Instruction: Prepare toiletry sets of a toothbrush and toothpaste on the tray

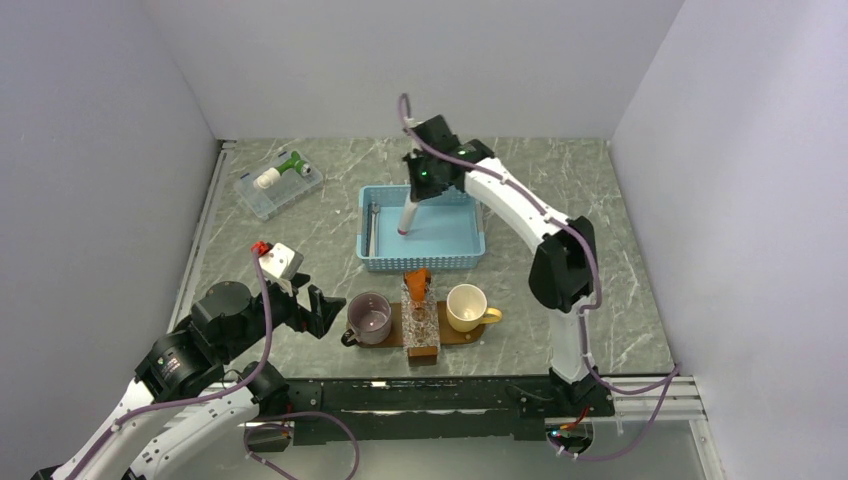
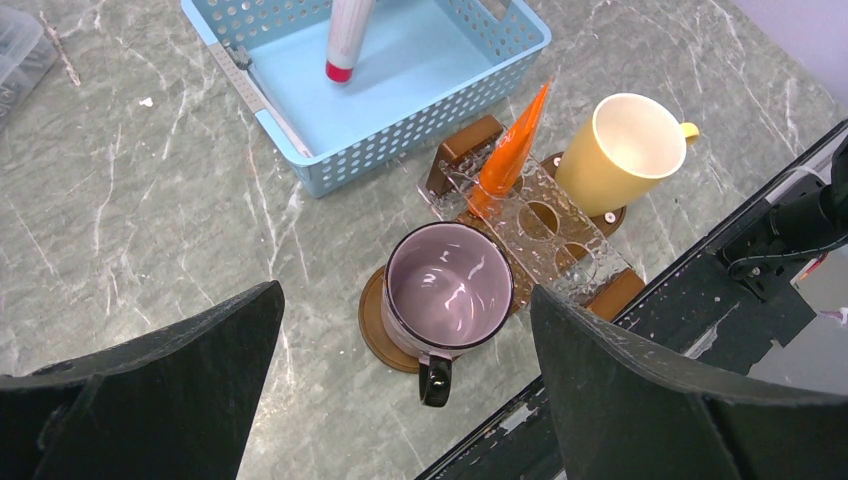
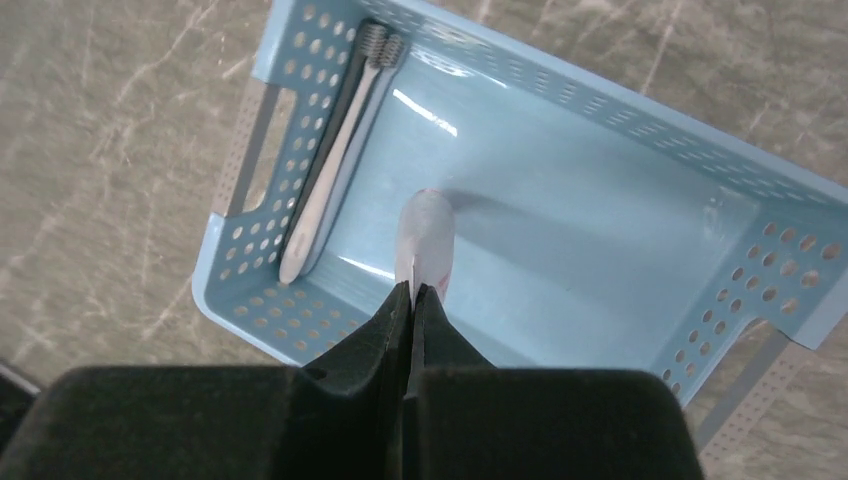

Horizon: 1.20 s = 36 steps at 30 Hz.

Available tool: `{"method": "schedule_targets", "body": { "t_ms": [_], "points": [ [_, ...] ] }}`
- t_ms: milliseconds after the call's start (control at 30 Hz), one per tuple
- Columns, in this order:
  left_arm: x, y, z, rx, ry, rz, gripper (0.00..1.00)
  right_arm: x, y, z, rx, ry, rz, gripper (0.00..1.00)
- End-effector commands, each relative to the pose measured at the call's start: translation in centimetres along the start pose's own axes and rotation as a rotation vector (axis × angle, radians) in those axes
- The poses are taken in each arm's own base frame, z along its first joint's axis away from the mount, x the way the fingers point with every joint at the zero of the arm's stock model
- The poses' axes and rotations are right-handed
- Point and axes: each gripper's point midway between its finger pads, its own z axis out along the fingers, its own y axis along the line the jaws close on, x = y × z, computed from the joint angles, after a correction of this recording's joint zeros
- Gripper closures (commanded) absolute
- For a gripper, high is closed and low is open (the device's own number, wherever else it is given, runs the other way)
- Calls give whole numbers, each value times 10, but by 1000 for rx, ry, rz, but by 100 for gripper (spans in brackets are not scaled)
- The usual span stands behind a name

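Note:
The tube's red cap (image 1: pixel 403 232) is hanging above the open basket's bottom (image 1: pixel 445 230), so my right gripper should go on lowering the tube's flat end away from the toothbrushes until the tube lies low.
The orange toothpaste (image 1: pixel 417 280) (image 2: pixel 515 145) stands tilted in a clear holder (image 1: pixel 420 320) (image 2: pixel 540 235) on the dark-brown tray (image 1: pixel 396 336) (image 2: pixel 372 322). A pale toothbrush (image 3: pixel 335 170) (image 1: pixel 372 228) lies beside a dark one along the left wall of the light-blue basket (image 1: pixel 420 262) (image 3: pixel 640 130). Above the basket floor, my right gripper (image 1: pixel 413 196) (image 3: pixel 412 290) is shut on the flat end of a white tube with a red cap (image 1: pixel 409 218) (image 3: pixel 425 235) (image 2: pixel 345 35), which hangs cap down. My left gripper (image 1: pixel 320 310) (image 2: pixel 405 292) is open and empty, just left of the tray.
A purple mug (image 1: pixel 369 318) (image 2: pixel 448 290) and a yellow mug (image 1: pixel 467 306) (image 2: pixel 620 150) stand on the tray's two ends. A clear plastic box (image 1: pixel 278 183) holding a green and white item sits at the back left. The black table edge rail (image 2: pixel 640 330) runs just in front of the tray.

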Motion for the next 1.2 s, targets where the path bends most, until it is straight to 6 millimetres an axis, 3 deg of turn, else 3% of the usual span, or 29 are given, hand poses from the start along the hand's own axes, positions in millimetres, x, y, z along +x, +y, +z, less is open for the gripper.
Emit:
{"method": "schedule_targets", "body": {
  "t_ms": [0,167,333,533,800,967,1167],
  "points": [
    [-2,1,3,-5,-8,10,1,-24,12,-23,-215,-108,182,100],
    [-2,0,5,-2,-7,11,1,-8,-8,-6,-326,-97,393,100],
    [-1,0,6,0,0,12,1,8,-12,4,-476,-82,561,100],
    [0,0,8,-2,8,13,1,25,-30,23,-430,-56,643,100],
    [2,2,12,-14,24,14,1,39,-52,32,-362,-41,675,62],
    [4,2,14,-20,39,14,1,43,-63,28,-315,-51,673,51],
    [7,2,19,-27,62,10,1,39,-79,13,-206,-73,623,46]
  ]
}}
